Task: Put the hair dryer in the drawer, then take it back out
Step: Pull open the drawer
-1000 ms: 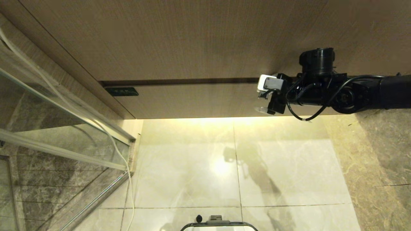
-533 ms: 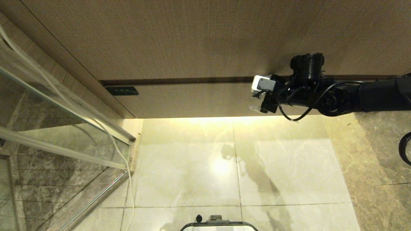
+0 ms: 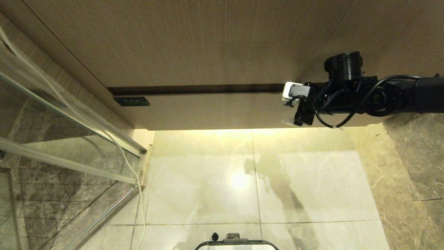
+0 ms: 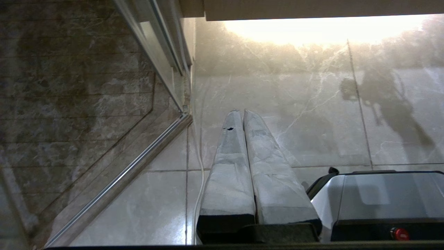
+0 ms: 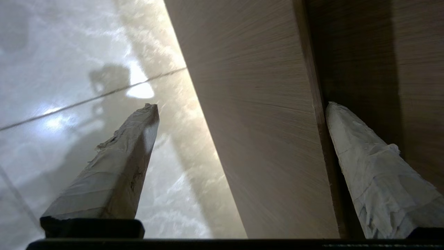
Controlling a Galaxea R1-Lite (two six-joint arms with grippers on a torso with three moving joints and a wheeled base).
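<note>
The end of one finger of my right gripper is in the dark gap (image 3: 272,88) behind the drawer's front. I should keep pulling toward my base (image 3: 237,246) until the drawer is open.
The drawer (image 3: 215,111) is the low wood-grain strip under the taller panel, with a dark gap along its top edge. My right gripper (image 3: 289,106) is open at the drawer's right part and straddles its front. One fingertip (image 5: 341,125) sits in the dark gap above the drawer front (image 5: 256,132), and the other fingertip (image 5: 145,118) hangs in front of the drawer, over the floor. The hair dryer is out of view. My left gripper (image 4: 241,111) is shut, empty and parked high above the floor tiles.
A glass shower screen (image 3: 62,139) with a metal frame and a white cord (image 3: 123,156) stands at the left. The glossy marble floor (image 3: 256,180) runs below the drawer. My own base (image 3: 236,243) is at the near edge. A dark stone wall (image 3: 409,159) is at the right.
The right arm swung a little left along the drawer front, then back right. The dark gap above the drawer looks slightly wider and its front sits slightly nearer. The left arm has not moved.
</note>
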